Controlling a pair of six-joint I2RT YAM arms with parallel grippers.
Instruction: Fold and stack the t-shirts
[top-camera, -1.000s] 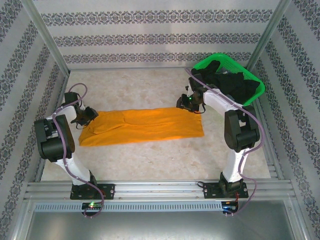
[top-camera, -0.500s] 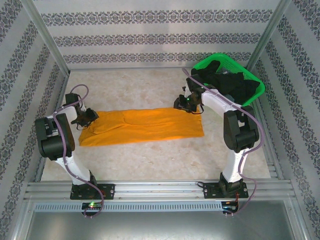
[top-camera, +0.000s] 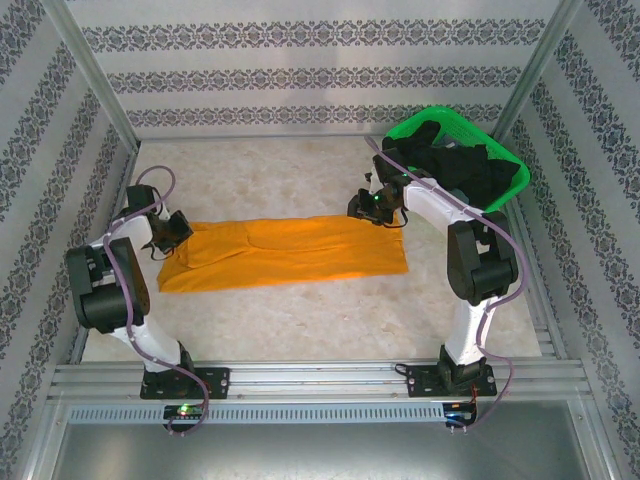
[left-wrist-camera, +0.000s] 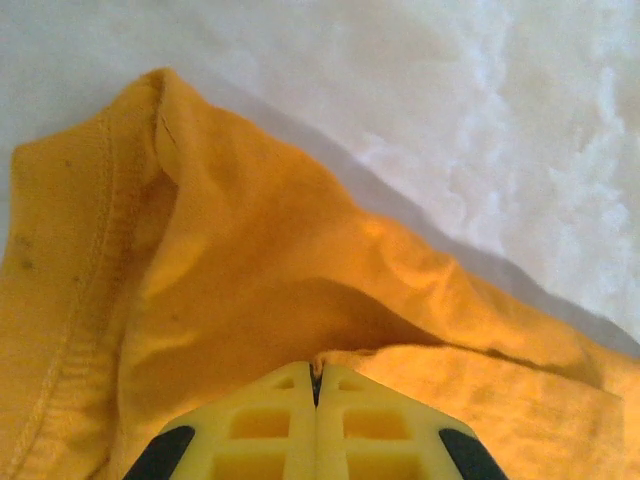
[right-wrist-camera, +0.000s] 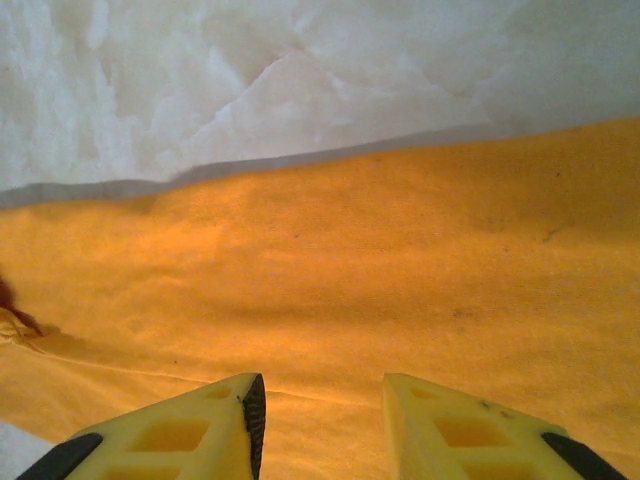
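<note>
I should keep pulling the fold back toward my base until it reaches the t-shirt strip's near edge (top-camera: 208, 288), because that near edge lies clear and my left gripper is pinching the raised fold's edge (left-wrist-camera: 395, 350).
The mustard-orange t-shirt (top-camera: 290, 250) lies folded into a long strip across the middle of the table. At its left end my left gripper (top-camera: 175, 232) is shut, and the left wrist view has the yellow fingertips pressed together on a raised fold of the orange cloth (left-wrist-camera: 250, 230); the gripper (left-wrist-camera: 317, 372) pinches the fold's edge. My right gripper (top-camera: 368, 207) sits at the strip's far right corner. In the right wrist view it (right-wrist-camera: 322, 395) stands open just over flat orange cloth (right-wrist-camera: 330, 260), nothing between its fingers. Black t-shirts (top-camera: 470, 168) are piled in the basket.
A green mesh basket (top-camera: 445, 115) stands at the back right, close behind the right arm. Bare pale marble-look table (top-camera: 280, 170) stretches behind the shirt and in front of it (top-camera: 300, 320). Patterned walls and metal posts (top-camera: 95, 90) enclose the table.
The left gripper has closed on the fold at the shirt's left end, its arm shifting slightly. The right gripper edged a little to the left early on, then stayed still and open.
</note>
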